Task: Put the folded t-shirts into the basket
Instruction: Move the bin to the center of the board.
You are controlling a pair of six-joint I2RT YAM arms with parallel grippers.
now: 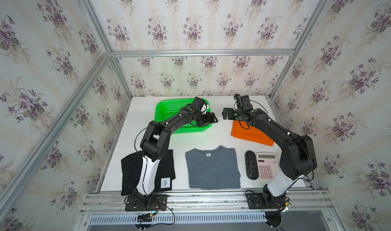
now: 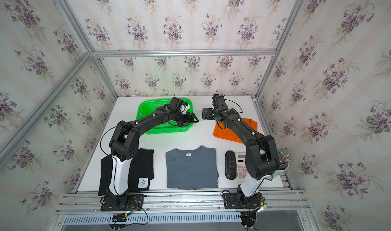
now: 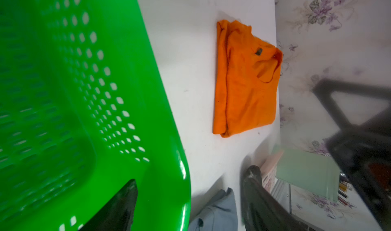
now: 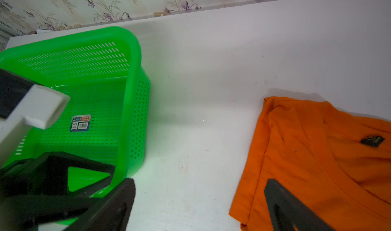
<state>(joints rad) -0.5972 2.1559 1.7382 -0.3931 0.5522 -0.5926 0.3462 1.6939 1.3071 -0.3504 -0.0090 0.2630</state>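
Note:
My left gripper should move back to the opposite rim (image 1: 156, 113) and help centre the basket, because the basket is off-centre with this gripper across its far rim (image 1: 211, 108).
The green basket (image 1: 167, 111) (image 2: 148, 113) stands at the back left of the white table, with only a sticker (image 4: 81, 123) on its floor. The orange t-shirt (image 1: 251, 134) (image 4: 317, 155) lies back right. At the front lie the grey t-shirt (image 1: 213, 170) (image 2: 191, 170) in the middle and the black t-shirt (image 1: 129, 172) on the left, partly under the left arm. My left gripper (image 1: 211, 118) (image 3: 188, 198) hovers open at the basket's right front corner, one finger over the inside and one outside. Facing it, my right gripper (image 1: 225, 114) (image 4: 201, 204) is open above bare table, holding nothing.
A black glasses case (image 1: 251, 165) and a pink calculator (image 1: 267, 165) lie at the front right. A cup of pencils (image 2: 283, 164) stands behind the right arm. Wallpapered walls with aluminium framing close in the table on three sides.

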